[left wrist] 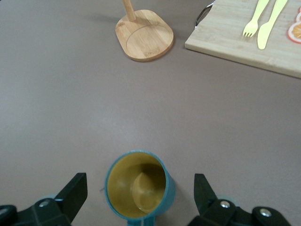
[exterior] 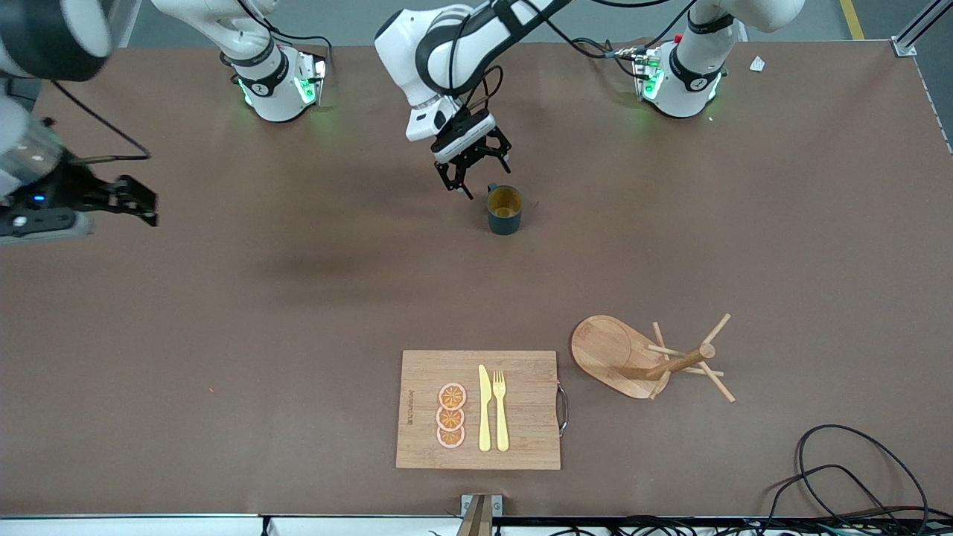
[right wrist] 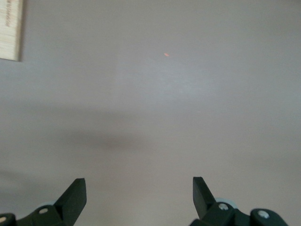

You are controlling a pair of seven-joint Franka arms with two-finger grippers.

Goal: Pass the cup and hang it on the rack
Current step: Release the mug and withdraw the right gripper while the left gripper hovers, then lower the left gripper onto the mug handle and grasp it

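Observation:
My gripper will slide the dark teal cup's opening (exterior: 505, 202) over a peg. The cup should then hang tipped on its side, because the rack's thin wooden pegs (exterior: 665, 351) slant outward.
The dark teal cup (exterior: 505, 210) stands upright on the brown table, its yellow inside showing. My left gripper (exterior: 473, 173) is open and hangs well above the table near the cup, on the side toward the robots' bases. In the left wrist view the cup (left wrist: 138, 188) sits beyond the open gripper's (left wrist: 141, 181) two fingers, touching neither, with its handle toward the wrist. The wooden rack (exterior: 640, 357) stands upright nearer the front camera, toward the left arm's end; its base (left wrist: 145, 34) also shows in the left wrist view. My right gripper (exterior: 138, 201) is open and empty over bare table at the right arm's end, as the right wrist view (right wrist: 139, 193) also shows.
A wooden cutting board (exterior: 521, 409) with a yellow knife, a yellow fork and three orange slices lies near the front edge beside the rack. Black cables (exterior: 856, 476) loop at the front corner at the left arm's end.

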